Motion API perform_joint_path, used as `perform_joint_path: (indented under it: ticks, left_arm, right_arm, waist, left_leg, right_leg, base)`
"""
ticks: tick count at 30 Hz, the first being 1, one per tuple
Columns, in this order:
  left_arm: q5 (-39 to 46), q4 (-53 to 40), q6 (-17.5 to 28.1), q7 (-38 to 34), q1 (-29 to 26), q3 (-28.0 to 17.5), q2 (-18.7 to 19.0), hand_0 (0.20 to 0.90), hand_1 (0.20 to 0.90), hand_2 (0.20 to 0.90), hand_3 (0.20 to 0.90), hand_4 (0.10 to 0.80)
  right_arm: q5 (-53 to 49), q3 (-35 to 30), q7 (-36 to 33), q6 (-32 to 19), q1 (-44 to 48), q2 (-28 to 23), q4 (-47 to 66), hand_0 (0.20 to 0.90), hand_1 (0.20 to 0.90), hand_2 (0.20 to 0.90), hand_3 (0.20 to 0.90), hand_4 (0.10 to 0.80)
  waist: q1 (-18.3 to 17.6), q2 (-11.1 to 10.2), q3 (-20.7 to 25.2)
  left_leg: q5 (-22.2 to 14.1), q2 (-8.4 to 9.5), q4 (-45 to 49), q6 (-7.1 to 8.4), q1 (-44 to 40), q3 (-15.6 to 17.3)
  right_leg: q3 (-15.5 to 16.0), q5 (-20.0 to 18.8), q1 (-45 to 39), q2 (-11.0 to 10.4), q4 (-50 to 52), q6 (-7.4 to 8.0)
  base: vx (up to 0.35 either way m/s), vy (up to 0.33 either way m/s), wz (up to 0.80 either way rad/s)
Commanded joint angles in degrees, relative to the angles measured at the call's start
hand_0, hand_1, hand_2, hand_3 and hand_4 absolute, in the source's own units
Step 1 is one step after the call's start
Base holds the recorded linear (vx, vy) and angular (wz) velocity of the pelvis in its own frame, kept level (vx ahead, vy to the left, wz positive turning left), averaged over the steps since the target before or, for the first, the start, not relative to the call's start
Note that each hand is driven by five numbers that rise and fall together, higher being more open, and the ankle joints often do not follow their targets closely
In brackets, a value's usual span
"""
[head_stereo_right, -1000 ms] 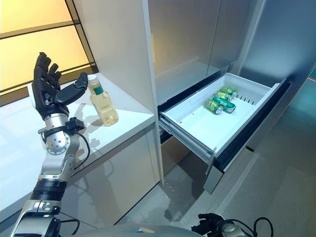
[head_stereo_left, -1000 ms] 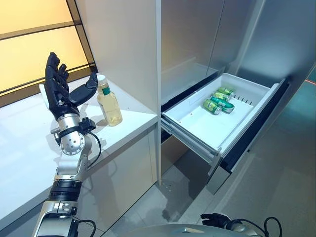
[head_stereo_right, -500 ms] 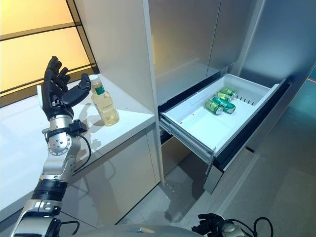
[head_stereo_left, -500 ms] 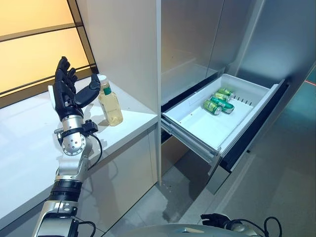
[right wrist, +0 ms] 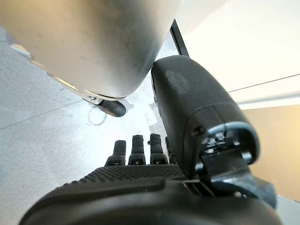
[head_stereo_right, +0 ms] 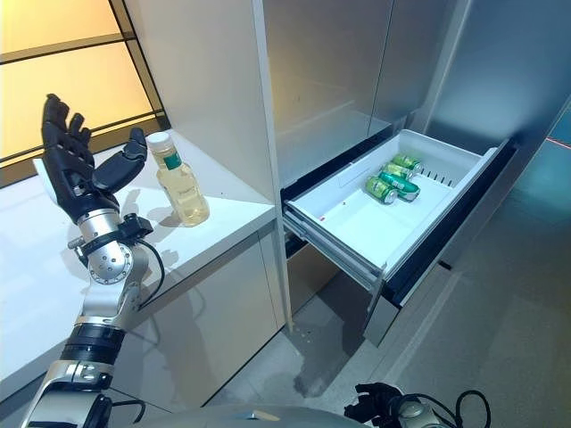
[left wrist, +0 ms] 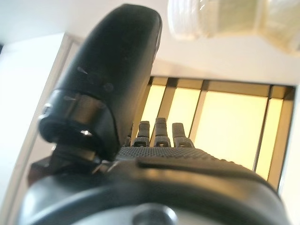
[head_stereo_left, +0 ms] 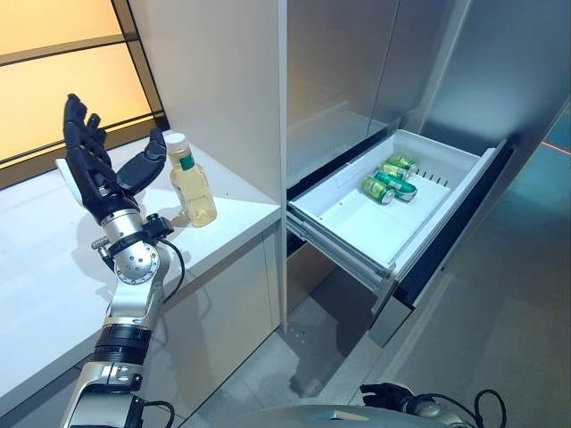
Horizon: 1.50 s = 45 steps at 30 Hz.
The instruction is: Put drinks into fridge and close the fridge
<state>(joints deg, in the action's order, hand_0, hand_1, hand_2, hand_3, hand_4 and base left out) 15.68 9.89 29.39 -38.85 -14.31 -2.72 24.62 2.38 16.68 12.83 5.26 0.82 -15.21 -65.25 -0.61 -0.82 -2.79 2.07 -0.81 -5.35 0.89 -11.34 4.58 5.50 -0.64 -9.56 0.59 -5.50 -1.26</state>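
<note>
The clear bottle stands tall on a narrow base, so I expect it to tilt with its bottom trailing when the robot pulls the bottle's upper part toward itself.
A clear bottle of pale yellow drink with a white cap and a green neck band stands upright on the white counter, near the tall white cabinet side. My left hand is raised just left of the bottle, open, fingers straight up and thumb reaching toward the bottle's cap without holding it. The bottle's cap shows in the left wrist view. The fridge drawer is pulled out at the right; green cans lie at its far end. My right hand hangs low over the floor, fingers straight.
The tall white cabinet panel rises right behind the bottle. Grey fridge doors stand above the open drawer. The drawer's front sticks out over the grey floor. Lit orange wall panels back the counter.
My left hand has drawn back to the left and up, away from the bottle, with its fingers spread. The bottle has not moved. The view has shifted slightly.
</note>
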Motion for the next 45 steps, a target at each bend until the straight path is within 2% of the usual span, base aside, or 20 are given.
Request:
perform_joint_path:
  ticks: [1,9,15,24,32,45]
  left_arm:
    - [-6.59,-2.77,7.64,-3.19,-8.61,-3.51,2.01,0.900,0.900,0.900,0.900,0.800]
    - [-5.30,-5.65,7.09,-0.22,-9.65,-3.17,2.35,0.900,0.900,0.900,0.900,0.800]
    - [-2.94,-9.96,3.90,6.90,-9.49,-0.41,2.45,0.900,0.900,0.900,0.900,0.800]
    - [-0.97,-10.44,-0.91,13.67,-8.04,1.52,4.02,0.900,0.900,0.900,0.900,0.800]
    - [-2.01,-9.18,-6.11,16.30,-5.93,2.44,4.92,0.900,0.900,0.900,0.900,0.800]
    - [-3.30,-3.29,-7.88,16.29,-5.18,3.16,5.69,0.900,0.900,0.900,0.900,0.800]
  right_arm:
    - [1.60,4.33,0.92,0.74,-0.65,0.06,-1.91,0.900,0.900,0.900,0.900,0.800]
    - [1.80,4.60,0.83,0.68,-0.99,0.11,-1.45,0.900,0.900,0.900,0.900,0.800]
    - [1.60,4.33,0.91,0.61,-0.86,0.05,-1.41,0.900,0.900,0.900,0.900,0.800]
    - [2.25,3.61,1.32,0.69,-0.56,-0.32,-1.38,0.900,0.900,0.900,0.900,0.800]
    - [2.40,3.00,1.56,0.71,-0.25,-0.69,-1.52,0.900,0.900,0.900,0.900,0.800]
    - [2.02,2.73,1.61,1.32,0.26,-0.72,-2.07,0.900,0.900,0.900,0.900,0.800]
  waist:
    - [-1.58,-0.64,1.87]
    - [-1.72,-0.73,2.12]
    - [-1.56,-0.67,1.86]
    - [-1.18,-0.32,1.37]
    - [-0.63,-0.10,0.99]
    - [-0.58,0.10,1.09]
  left_leg:
    - [-5.82,1.85,0.35,-2.18,-0.47,-0.36]
    - [-5.76,1.81,0.35,-2.12,-0.10,-0.45]
    - [-5.78,1.85,0.35,-2.22,0.08,-0.61]
    - [-5.64,1.92,0.35,-2.26,0.25,-0.63]
    - [-5.51,1.98,0.35,-2.29,0.24,-0.98]
    - [-5.57,2.02,0.35,-2.34,-0.24,-0.63]
  right_leg:
    - [0.92,2.72,-0.03,-2.42,3.78,4.15]
    - [0.74,2.82,0.29,-2.36,3.85,4.14]
    - [0.71,2.72,0.46,-2.33,3.86,4.27]
    - [0.78,2.39,0.49,-2.38,3.59,4.47]
    - [1.16,2.27,0.28,-2.41,3.46,4.50]
    - [1.07,2.36,-0.04,-2.47,3.53,4.55]
  base:
    - [0.000,0.000,0.00]
    - [0.000,0.000,0.00]
    - [0.000,0.000,0.00]
    - [0.000,0.000,0.00]
    - [0.000,0.000,0.00]
    - [0.000,0.000,0.00]
